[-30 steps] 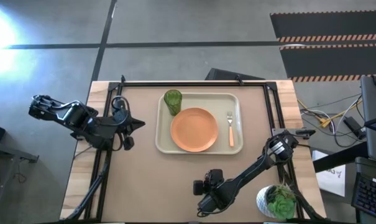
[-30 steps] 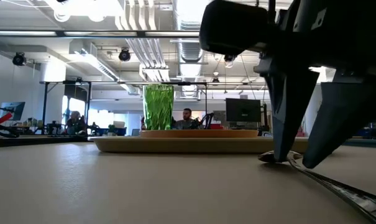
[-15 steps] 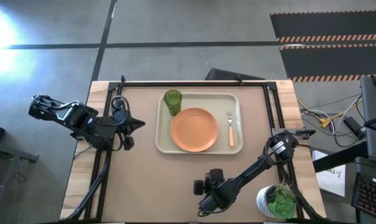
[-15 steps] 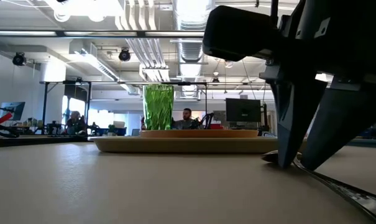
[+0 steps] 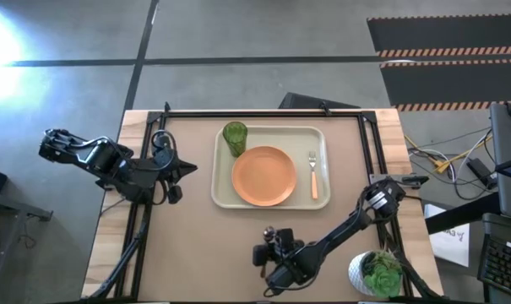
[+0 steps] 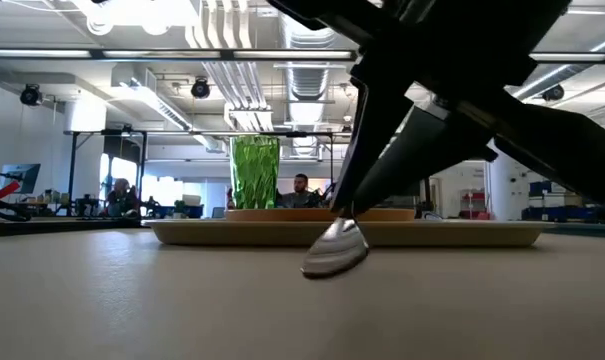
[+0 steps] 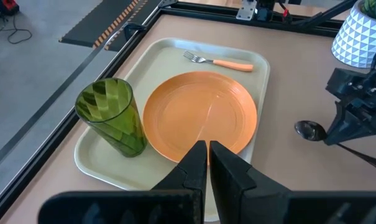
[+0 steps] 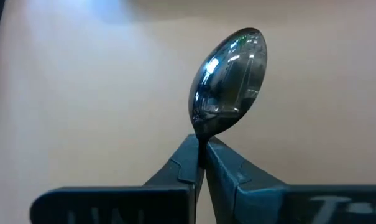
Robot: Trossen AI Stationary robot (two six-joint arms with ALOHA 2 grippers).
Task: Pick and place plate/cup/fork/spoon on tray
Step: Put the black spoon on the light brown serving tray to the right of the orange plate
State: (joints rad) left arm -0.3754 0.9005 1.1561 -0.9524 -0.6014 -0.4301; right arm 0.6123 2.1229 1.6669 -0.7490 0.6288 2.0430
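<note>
Next, my right gripper puts the spoon down and grips it farther along its handle, because it is pinching the spoon at its neck and the spoon's bowl is tilted.
My right gripper is shut on the dark spoon near the table's front edge, in front of the tray. The cream tray holds the orange plate, the green cup at its far left corner and the orange-handled fork along its right side. In the low view the spoon's bowl hangs tilted just over the table. My left gripper waits shut at the table's left, pointing at the tray. My right gripper pinches the spoon's neck, just behind the bowl, between its two fingertips. The fingers slant down from the table's near right. The bowl sticks out past them, tilted with its tip low; whether that tip touches the table I cannot tell. The handle sticks out on the other side of the fingers, toward the table's front edge.
A white pot with a green plant stands at the near right corner, close in front of my right arm. Black frame rails run along the table's left, far and right sides. Bare tabletop lies left of the spoon.
My right gripper has shut on the spoon and tipped and turned at the wrist. The spoon, which lay flat with its handle toward the near right, now has its bowl raised and swung toward the table's far side, in front of the tray.
</note>
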